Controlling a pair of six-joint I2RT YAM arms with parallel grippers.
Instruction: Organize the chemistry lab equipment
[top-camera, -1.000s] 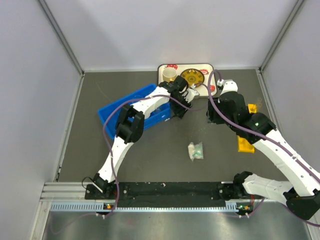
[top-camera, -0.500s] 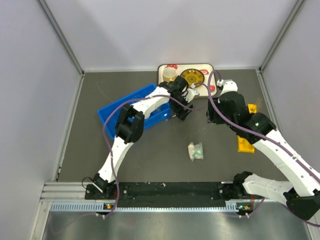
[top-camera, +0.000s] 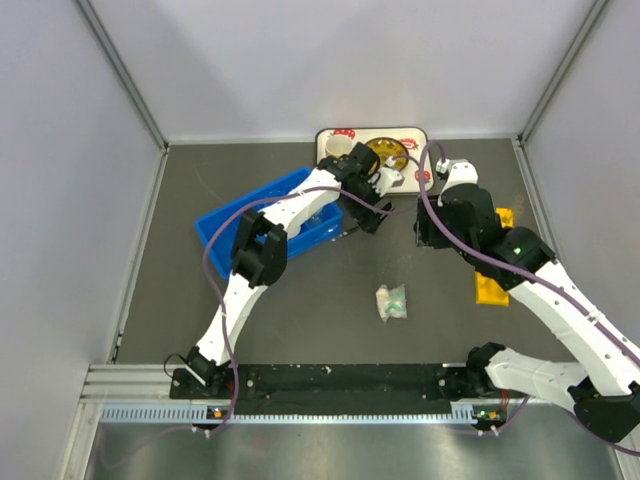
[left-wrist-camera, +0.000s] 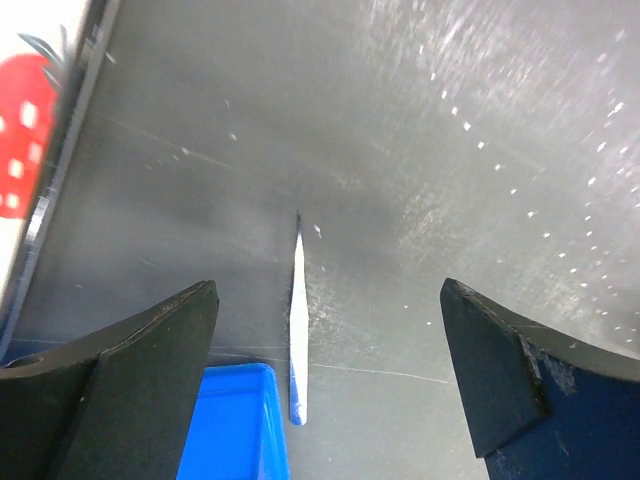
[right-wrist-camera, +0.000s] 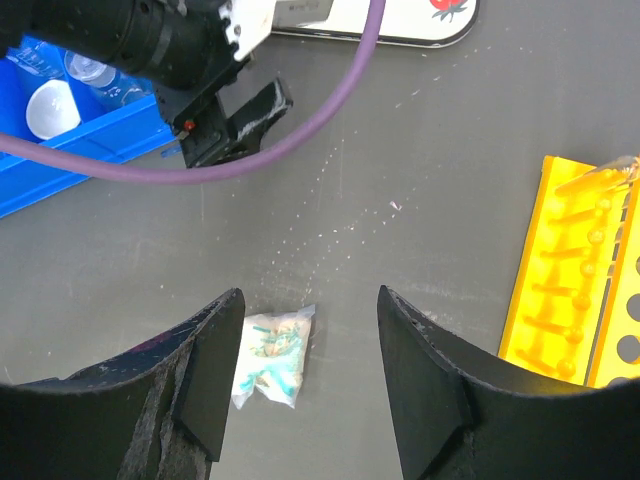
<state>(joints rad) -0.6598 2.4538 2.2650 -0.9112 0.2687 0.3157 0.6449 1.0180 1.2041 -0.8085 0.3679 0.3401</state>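
The bin's corner (left-wrist-camera: 268, 376) crowds the back end of the metal tweezers, so my left gripper should shift clear of the bin and take the tweezers near their dark tip (left-wrist-camera: 299, 228).
My left gripper (top-camera: 368, 212) is open and empty, hovering beside the right end of the blue bin (top-camera: 262, 214). In the left wrist view its jaws (left-wrist-camera: 328, 295) stand wide over a thin pair of metal tweezers, which lies on the table by the bin's corner (left-wrist-camera: 232, 430). My right gripper (top-camera: 428, 236) is open and empty above the table. In the right wrist view (right-wrist-camera: 310, 295) a small clear bag of teal and white pieces (right-wrist-camera: 272, 357) lies between its fingers. The bag also shows in the top view (top-camera: 391, 301).
A white tray (top-camera: 420, 140) at the back holds a cup (top-camera: 338, 147) and a yellow disc (top-camera: 385, 153). A yellow rack (top-camera: 492, 287) lies at the right, also in the right wrist view (right-wrist-camera: 575, 290). The bin holds glassware (right-wrist-camera: 60, 100).
My left gripper has shifted slightly up and right, toward the tray. The right arm, the bag and the rack have not moved.
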